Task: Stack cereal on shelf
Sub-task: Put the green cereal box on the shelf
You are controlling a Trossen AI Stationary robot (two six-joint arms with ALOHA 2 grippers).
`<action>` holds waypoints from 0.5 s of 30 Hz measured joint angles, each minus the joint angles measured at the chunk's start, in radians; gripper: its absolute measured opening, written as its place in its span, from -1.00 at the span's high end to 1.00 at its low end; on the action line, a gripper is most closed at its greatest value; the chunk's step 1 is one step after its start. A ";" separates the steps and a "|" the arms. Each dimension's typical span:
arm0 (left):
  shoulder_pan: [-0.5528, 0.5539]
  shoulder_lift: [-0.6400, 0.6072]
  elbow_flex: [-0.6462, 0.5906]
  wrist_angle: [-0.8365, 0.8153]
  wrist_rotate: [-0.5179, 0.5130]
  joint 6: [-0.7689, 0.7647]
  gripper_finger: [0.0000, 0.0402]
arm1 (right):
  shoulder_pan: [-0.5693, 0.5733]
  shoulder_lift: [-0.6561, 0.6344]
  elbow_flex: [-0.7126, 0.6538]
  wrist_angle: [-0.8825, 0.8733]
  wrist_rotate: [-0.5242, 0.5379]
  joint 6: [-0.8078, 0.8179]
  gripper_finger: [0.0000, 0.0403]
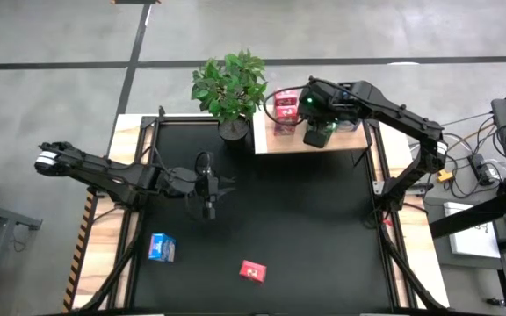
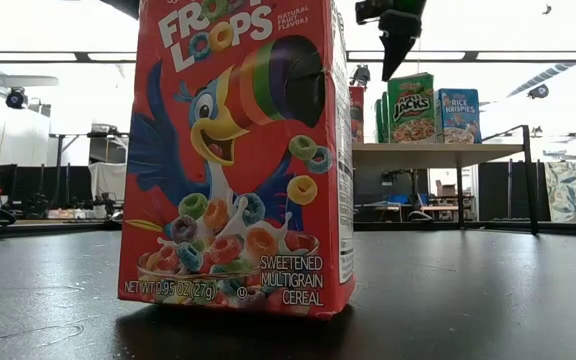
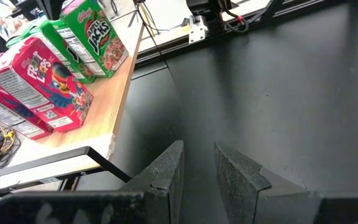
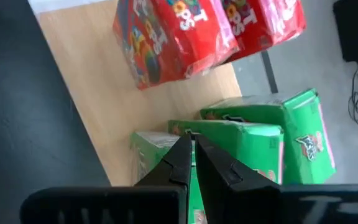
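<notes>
The front green box (image 2: 411, 108) stands at a slant on the shelf, so the robot's right gripper should go over to its corner (image 2: 434, 108) next to the blue box and push the green box straight.
The pale wood shelf (image 1: 279, 140) lies at the table's far edge. On it stand red boxes (image 4: 166, 37), green boxes (image 4: 260, 134) and a blue box (image 2: 458, 115). My right gripper (image 4: 191, 140) hangs shut just above the green boxes (image 2: 410, 108), fingers pointing down and clear of them in the low view. A red cereal box (image 1: 253, 271) stands upright on its base near the table's near edge, and a blue one (image 1: 161, 247) lies to its left. My left gripper (image 1: 209, 209) hovers open over the table's middle, holding nothing.
A potted plant (image 1: 231, 88) stands at the far edge just left of the shelf. The red box (image 2: 238, 150) fills much of the low view. Black tabletop (image 3: 278, 93) lies bare in front of my left gripper (image 3: 197, 149), and cables and stands crowd the right side.
</notes>
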 joint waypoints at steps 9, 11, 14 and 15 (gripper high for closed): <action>0.000 0.000 0.000 0.000 0.000 0.001 0.64 | 0.062 -0.046 0.081 -0.170 -0.171 0.208 0.94; 0.000 0.000 0.000 0.000 0.000 0.001 0.64 | 0.062 -0.061 0.066 -0.220 -0.191 0.273 0.94; 0.000 0.000 0.000 0.000 0.000 0.001 0.64 | 0.062 -0.096 0.012 -0.228 -0.191 0.311 0.94; 0.000 0.000 0.000 0.000 0.000 0.001 0.64 | 0.062 -0.107 -0.009 -0.227 -0.189 0.311 0.94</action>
